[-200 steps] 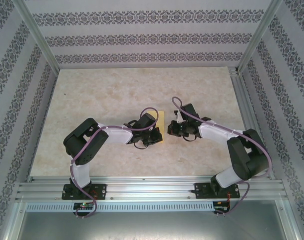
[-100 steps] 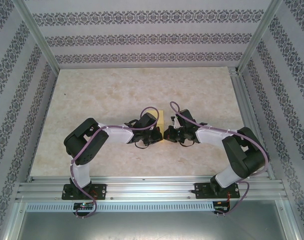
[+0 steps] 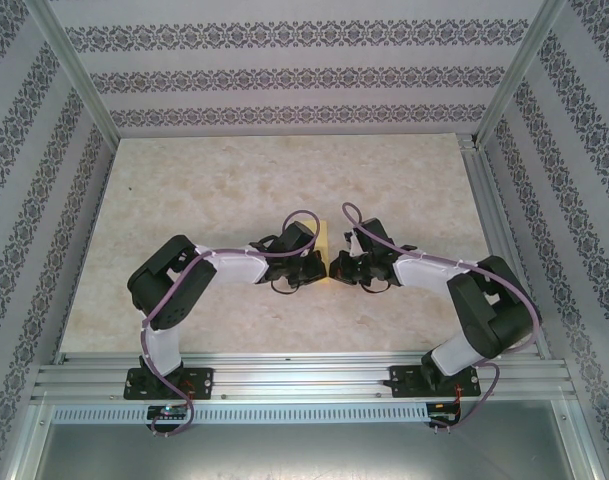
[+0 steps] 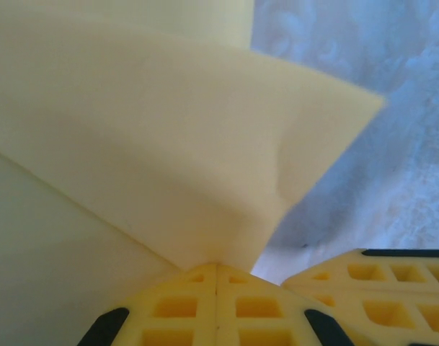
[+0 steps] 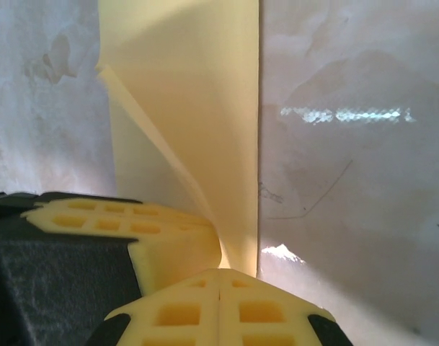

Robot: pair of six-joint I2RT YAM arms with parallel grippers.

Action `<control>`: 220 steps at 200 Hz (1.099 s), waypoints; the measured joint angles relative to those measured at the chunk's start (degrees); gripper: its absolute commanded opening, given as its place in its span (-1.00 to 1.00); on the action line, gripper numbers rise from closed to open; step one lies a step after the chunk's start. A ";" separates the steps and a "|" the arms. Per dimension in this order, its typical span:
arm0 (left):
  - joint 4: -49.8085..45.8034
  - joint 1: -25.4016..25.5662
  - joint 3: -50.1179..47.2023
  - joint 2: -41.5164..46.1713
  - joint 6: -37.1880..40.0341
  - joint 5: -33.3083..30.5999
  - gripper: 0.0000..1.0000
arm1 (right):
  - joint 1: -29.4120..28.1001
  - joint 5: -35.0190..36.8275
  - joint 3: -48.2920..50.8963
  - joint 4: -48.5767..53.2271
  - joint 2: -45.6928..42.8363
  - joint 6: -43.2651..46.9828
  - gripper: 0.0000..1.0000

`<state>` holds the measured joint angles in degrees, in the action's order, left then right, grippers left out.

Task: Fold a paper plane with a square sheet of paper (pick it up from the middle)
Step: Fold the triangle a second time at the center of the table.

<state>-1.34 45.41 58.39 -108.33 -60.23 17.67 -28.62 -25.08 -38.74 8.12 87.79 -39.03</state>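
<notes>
I can see the flap's slanting edge point(image 5: 156, 135) standing up while my left gripper holds the flap's near corner. My right gripper should hold down that corner point(image 5: 238, 254) so my left gripper is free to press the flap.
The square sheet of paper point(image 3: 325, 238) lies at the table's middle as a narrow pale-yellow strip, one flap lifted. In the left wrist view that flap point(image 4: 147, 144) rises straight from the tips of my left gripper point(image 4: 217, 267), which is shut on the paper. My left gripper point(image 3: 317, 271) and right gripper point(image 3: 336, 268) meet tip to tip at the strip's near end. In the right wrist view the strip point(image 5: 205, 94) runs away from my right gripper point(image 5: 219, 274), which is shut with its tips at the paper's near end. The left gripper's finger point(image 5: 125, 220) sits just to its left.
The marbled tabletop point(image 3: 234, 180) stretches bare around the paper. Patterned walls and metal posts point(image 3: 79, 75) close in the left, back and right sides. An aluminium rail point(image 3: 304, 378) carries the arm bases at the near edge.
My right gripper has moved left to the paper's near end and now meets the left gripper. The left arm has barely moved, still holding the flap.
</notes>
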 measured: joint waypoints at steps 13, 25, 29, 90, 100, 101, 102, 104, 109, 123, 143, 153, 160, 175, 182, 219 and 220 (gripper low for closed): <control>0.00 -0.33 0.61 0.02 0.42 0.02 -0.84 | 0.31 0.13 0.00 0.90 -1.46 0.09 -1.00; -0.07 -0.74 1.20 0.02 0.94 0.02 -0.83 | 0.66 0.17 0.02 1.57 -2.95 0.09 -1.00; -0.04 -0.85 1.36 0.02 1.09 0.02 -0.83 | 0.70 0.22 0.02 1.75 -3.45 0.11 -1.00; -1.49 -2.16 3.85 -0.11 3.37 0.44 -0.83 | 0.98 -0.37 0.02 2.78 -5.40 0.11 -1.00; -1.55 -2.36 4.07 -0.39 3.65 0.44 -0.83 | 0.98 -0.66 0.00 2.75 -5.22 0.09 -1.00; -1.55 -2.38 4.07 -0.44 3.67 0.44 -0.83 | 0.98 -0.68 0.00 2.73 -5.20 0.09 -1.00; -1.55 -2.45 4.13 -0.52 3.76 0.44 -0.83 | 0.98 -0.74 0.00 2.73 -5.14 0.09 -1.00; -1.57 -2.49 4.15 -0.57 3.85 0.42 -0.83 | 0.98 -0.79 0.00 2.69 -5.07 0.09 -1.00; -1.62 -2.58 4.31 -0.92 4.09 0.46 -0.83 | 0.96 -0.94 0.00 2.58 -4.83 0.09 -1.00; -2.03 -2.93 4.85 -2.01 4.61 0.48 -0.83 | 0.96 -1.25 0.00 2.29 -3.93 0.07 -1.00; -2.99 -3.28 5.35 -3.19 5.40 0.48 -0.83 | 0.96 -1.73 0.00 1.79 -2.21 0.07 -1.00; -3.10 -3.37 5.66 -3.69 5.79 0.46 -0.83 | 0.87 -1.90 -0.07 1.62 -1.36 0.04 -1.00; -3.08 -3.39 5.81 -4.02 5.90 0.46 -0.83 | 0.87 -2.05 -0.11 1.49 -0.83 0.07 -1.00; -3.10 -3.41 5.84 -4.44 6.05 0.46 -0.83 | 0.85 -2.10 -0.28 1.25 -0.02 0.07 -1.00; -3.10 -3.39 5.86 -4.57 6.08 0.44 -0.83 | 0.87 -2.12 -0.50 1.20 0.35 0.04 -1.00; -3.45 -3.41 6.08 -4.68 6.27 0.46 -0.83 | 0.59 -3.17 -2.19 -0.13 3.26 0.02 -1.00; -3.45 -3.39 6.08 -4.68 6.27 0.46 -0.83 | 0.59 -3.21 -2.23 -0.22 3.37 0.02 -1.00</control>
<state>-4.80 42.02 64.47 -113.01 -53.95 18.13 -28.03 -28.29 -40.97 7.90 91.15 -39.00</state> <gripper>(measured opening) 0.085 0.043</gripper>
